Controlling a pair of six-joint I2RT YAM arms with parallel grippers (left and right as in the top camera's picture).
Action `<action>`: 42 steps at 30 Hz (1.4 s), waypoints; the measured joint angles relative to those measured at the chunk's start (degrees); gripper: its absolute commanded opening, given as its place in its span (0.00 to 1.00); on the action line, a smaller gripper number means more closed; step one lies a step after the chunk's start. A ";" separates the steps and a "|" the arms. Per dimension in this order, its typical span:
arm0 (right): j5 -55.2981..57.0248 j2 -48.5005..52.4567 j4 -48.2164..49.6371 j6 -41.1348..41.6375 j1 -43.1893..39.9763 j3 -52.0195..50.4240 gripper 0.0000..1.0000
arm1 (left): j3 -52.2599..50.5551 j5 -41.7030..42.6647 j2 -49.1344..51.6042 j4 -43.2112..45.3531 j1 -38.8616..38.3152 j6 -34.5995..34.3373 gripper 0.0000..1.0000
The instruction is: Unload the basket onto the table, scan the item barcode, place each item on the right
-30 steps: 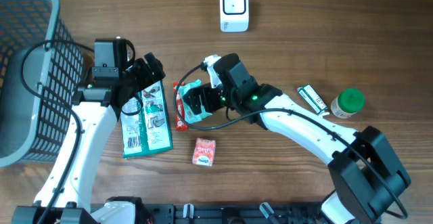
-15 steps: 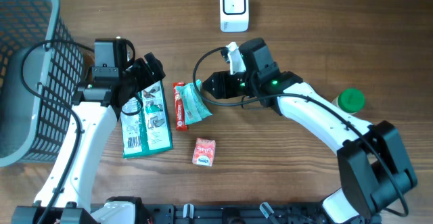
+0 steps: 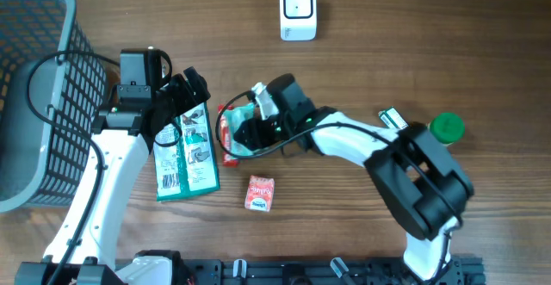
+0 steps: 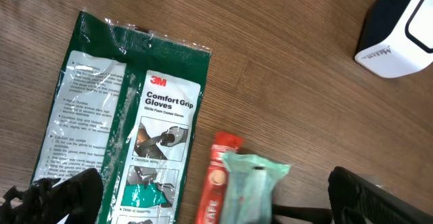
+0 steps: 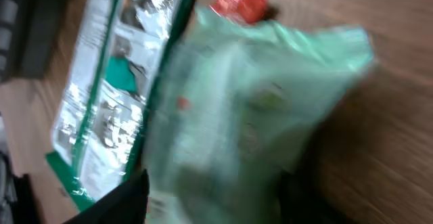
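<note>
The pale green packet is on top of the red bar, so the robot's right gripper should first pull the packet clear of the bar and put it down apart.
The white barcode scanner stands at the far middle of the table and shows as a white block in the left wrist view. A pale green packet lies over a red bar. My right gripper is still open around the packet, which fills the blurred right wrist view between the two dark fingers. My left gripper hangs open above a green-and-white gloves pack, nothing between its fingers. From the left wrist the gloves pack, red bar and packet lie side by side.
A grey mesh basket stands at the left edge. A small red box lies near the front. A green-and-white carton and a green-capped bottle sit at the right.
The right gripper swung out to the right and came back left onto the pale green packet, its jaws narrowing from wide open. The left arm has not moved.
</note>
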 measured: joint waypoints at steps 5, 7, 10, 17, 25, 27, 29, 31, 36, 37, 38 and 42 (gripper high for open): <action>0.33 -0.02 -0.24 -0.17 -0.76 0.04 0.15 | 0.00 0.00 0.00 0.00 0.00 0.00 1.00; 0.87 -0.87 -1.55 0.04 -1.36 0.04 0.11 | 0.00 0.00 0.00 0.00 0.00 0.00 1.00; 3.93 -3.61 -4.87 -0.20 -2.23 0.04 0.04 | 0.00 0.00 0.00 -0.02 0.00 0.00 1.00; 13.03 -12.46 -14.49 -0.26 -2.43 0.04 0.08 | 0.00 0.00 0.00 0.00 0.00 0.00 1.00; 16.41 -13.66 -14.10 -0.76 -2.43 0.07 0.41 | 0.00 -0.02 0.00 0.00 0.00 0.00 1.00; 18.10 -13.66 -13.33 -0.72 -2.43 0.07 0.42 | 0.00 0.00 0.00 0.00 0.00 0.00 1.00; 19.47 -13.57 -12.48 -0.68 -2.49 0.07 0.42 | 0.00 0.00 0.00 0.00 0.00 0.00 1.00; 20.26 -13.29 -12.22 -0.68 -2.49 0.07 0.42 | 0.00 0.00 0.00 0.00 0.00 0.00 1.00; 21.57 -8.24 -11.96 -0.68 -2.54 0.11 0.38 | 0.00 0.00 0.00 0.00 0.00 0.02 1.00; 21.57 -7.17 -11.89 -0.50 -2.54 0.09 0.33 | 0.00 0.00 0.00 0.00 0.00 0.00 1.00; 21.46 -6.25 -11.65 -0.31 -2.54 0.09 0.27 | 0.00 0.00 0.00 0.00 0.00 0.00 1.00; 20.55 -5.40 -10.95 0.66 -2.54 0.42 0.20 | 0.00 0.00 0.00 0.00 0.00 0.00 1.00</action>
